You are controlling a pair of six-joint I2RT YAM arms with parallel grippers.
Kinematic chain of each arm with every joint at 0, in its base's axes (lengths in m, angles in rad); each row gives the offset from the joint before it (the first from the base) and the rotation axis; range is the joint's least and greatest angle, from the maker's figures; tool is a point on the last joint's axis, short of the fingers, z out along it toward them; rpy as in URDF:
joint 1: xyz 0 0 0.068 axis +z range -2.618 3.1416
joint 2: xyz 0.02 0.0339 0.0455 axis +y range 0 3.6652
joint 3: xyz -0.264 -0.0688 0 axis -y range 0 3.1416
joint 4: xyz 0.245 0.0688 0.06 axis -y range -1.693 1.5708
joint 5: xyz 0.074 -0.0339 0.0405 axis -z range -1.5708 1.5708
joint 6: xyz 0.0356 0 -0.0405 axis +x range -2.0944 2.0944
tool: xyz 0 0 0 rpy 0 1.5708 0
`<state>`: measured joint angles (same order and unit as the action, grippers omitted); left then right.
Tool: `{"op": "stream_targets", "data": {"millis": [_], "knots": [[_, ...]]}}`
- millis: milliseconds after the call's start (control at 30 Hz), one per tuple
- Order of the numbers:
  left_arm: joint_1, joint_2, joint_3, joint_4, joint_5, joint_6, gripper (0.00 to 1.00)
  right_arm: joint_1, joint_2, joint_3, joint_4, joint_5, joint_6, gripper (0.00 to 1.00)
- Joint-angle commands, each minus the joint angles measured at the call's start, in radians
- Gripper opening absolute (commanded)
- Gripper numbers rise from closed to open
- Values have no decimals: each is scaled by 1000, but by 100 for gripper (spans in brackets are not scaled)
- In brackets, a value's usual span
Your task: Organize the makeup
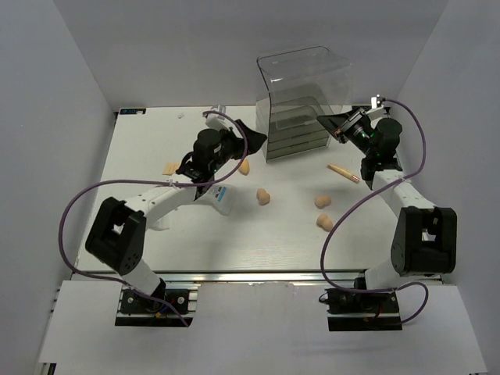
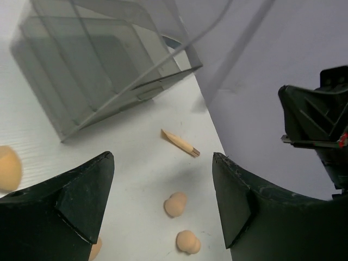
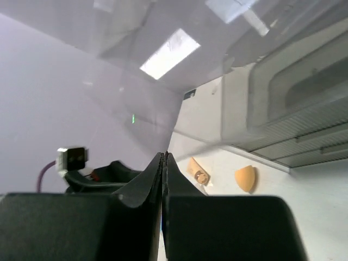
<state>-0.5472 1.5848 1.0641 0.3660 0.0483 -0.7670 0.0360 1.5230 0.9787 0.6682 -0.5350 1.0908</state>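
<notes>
The clear lid (image 1: 309,78) is tilted over the box, but my closed right gripper has nothing between its fingers and isn't holding it up. So next my right gripper needs to open and take hold of the lid's front tab again.
Four peach sponges lie on the white table: one (image 1: 244,166) by my left gripper, one (image 1: 264,196) in the middle, and two (image 1: 322,201) (image 1: 325,223) toward the right. A thin peach stick (image 1: 342,173) lies in front of the box's right side. A beige tube (image 1: 170,167) lies at the left. A white-blue packet (image 1: 220,197) lies under my left arm. My left gripper (image 1: 254,137) is open and empty beside the box's left side; its wrist view (image 2: 163,157) shows the stick (image 2: 180,143) and four sponges (image 2: 175,204) (image 2: 188,242). My right gripper (image 1: 323,120) (image 3: 164,156) is shut, empty, at the box's right side.
The clear plastic drawer box (image 1: 301,101) stands at the back middle and fills the top of both wrist views (image 2: 103,60) (image 3: 283,81). White walls enclose the table on three sides. The right wrist view also shows the tube (image 3: 198,170) and a sponge (image 3: 246,178).
</notes>
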Motion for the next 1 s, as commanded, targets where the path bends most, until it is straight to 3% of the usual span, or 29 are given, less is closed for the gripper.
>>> {"op": "stream_targets", "data": {"millis": [0, 200, 367, 400, 433, 467, 567, 800, 967], "knots": [[-20, 15, 68, 99, 64, 32, 82, 4, -63, 8, -33, -23, -31, 0], [-23, 78, 131, 195, 97, -11, 83, 4, -87, 31, -90, -19, -66, 0], [-23, 61, 133, 174, 88, -8, 83, 4, -70, 34, -130, -8, -83, 2], [-23, 49, 102, 175, 84, -2, 83, 4, -46, 26, -142, -6, -85, 10], [-23, 41, 91, 163, 78, 3, 84, 4, -28, 14, -140, -10, -80, 29], [-23, 29, 83, 157, 73, 5, 84, 4, -6, -21, -119, -28, -48, 36], [-25, 8, 62, 140, 73, 3, 83, 10, 106, -52, 0, -65, 21, 42], [-25, -69, 19, 71, 21, 26, 84, 12, 333, 105, 71, -63, -6, 42], [-25, -94, -15, 62, -5, 14, 84, 13, 393, 172, 96, -65, 9, 40]]}}
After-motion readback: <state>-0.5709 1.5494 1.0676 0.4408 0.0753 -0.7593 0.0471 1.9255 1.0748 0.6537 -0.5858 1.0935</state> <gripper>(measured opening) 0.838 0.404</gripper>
